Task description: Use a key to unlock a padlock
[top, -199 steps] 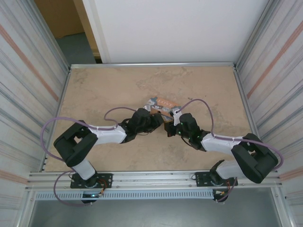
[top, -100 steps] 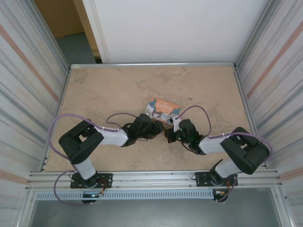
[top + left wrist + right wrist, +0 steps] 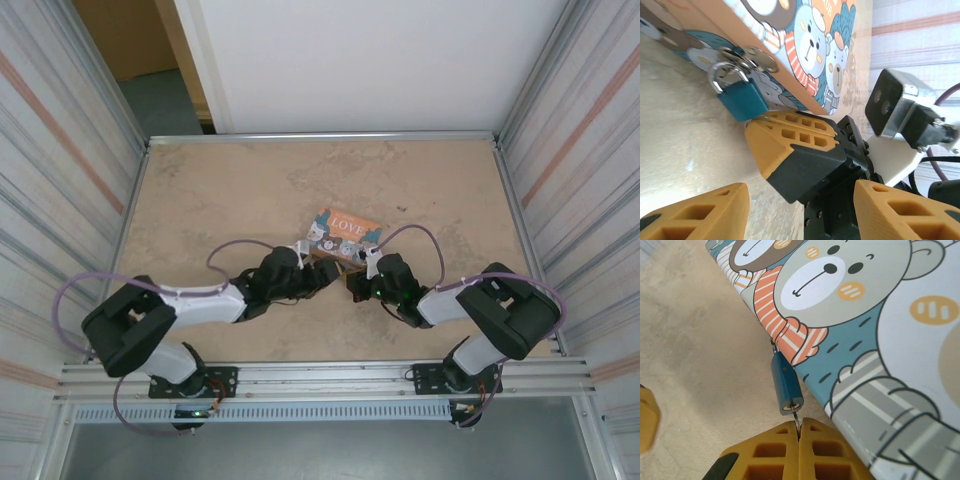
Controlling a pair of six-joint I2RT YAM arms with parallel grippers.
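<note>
The padlock hangs loose and slanted from the clasp (image 3: 751, 59). Next, my left gripper grips the padlock's body (image 3: 743, 100) firmly to keep it still before my right gripper turns the key.
The small dark blue padlock (image 3: 742, 100) hangs by its pale metal loop from the clasp on the picture box (image 3: 805, 35), just above the table. My right gripper (image 3: 799, 432) is shut on the thin key (image 3: 797, 418), whose blade enters the keyhole in the bottom of the padlock (image 3: 786, 382). My left gripper (image 3: 800, 220) stands open a little short of the padlock, touching nothing. In the top view, the left gripper (image 3: 328, 270) and right gripper (image 3: 352, 283) meet at the near edge of the box (image 3: 345, 230).
The orange-and-teal box with cartoon bears lies flat mid-table. Bare beige tabletop (image 3: 220, 190) spreads to the left and back. Metal rails and ribbed walls (image 3: 60, 200) close in the table on both sides.
My left gripper has opened and drawn back from the padlock, its arm swinging down and leftward. The right gripper stays shut on the key at the padlock.
</note>
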